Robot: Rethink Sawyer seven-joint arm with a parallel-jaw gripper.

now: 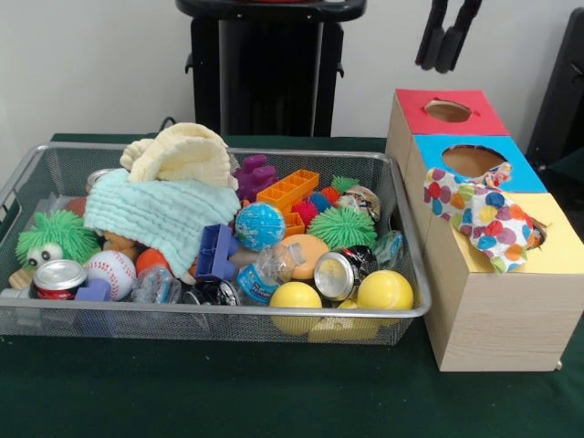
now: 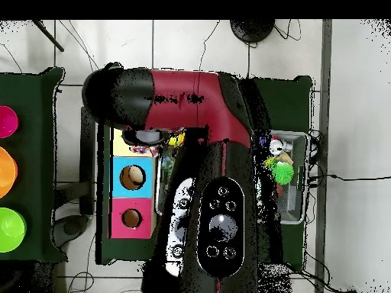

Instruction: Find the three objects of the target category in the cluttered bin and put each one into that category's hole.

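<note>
The white polka-dot cloth (image 1: 494,222) should bunch up and go only part of the way down when I push it down, because its limp ends (image 1: 443,192) spread wider than the hole.
The silver wire-mesh bin (image 1: 406,237) sits at the left, full of toys, and part of it shows in the overhead view (image 2: 296,177). A white polka-dot cloth (image 1: 484,219) lies draped over the hole of the yellow-topped box (image 1: 557,242); one end reaches onto the blue-topped box (image 1: 525,178). The hole is almost fully covered. I see no other polka-dot cloth in the bin. My gripper (image 1: 440,50) hangs high up near the yellow-topped box, closed and empty. In the overhead view the arm (image 2: 191,107) hides the gripper and most of the bin.
In the bin, a mint-green waffle cloth (image 1: 155,214) and a cream-yellow cloth (image 1: 182,155) lie over the left half. Yellow balls (image 1: 385,290), cans (image 1: 60,276), a baseball (image 1: 111,272), spiky green toys (image 1: 342,226) and plastic bricks (image 1: 287,190) fill the rest. Coloured bowls (image 2: 6,169) show at the overhead view's left edge.
</note>
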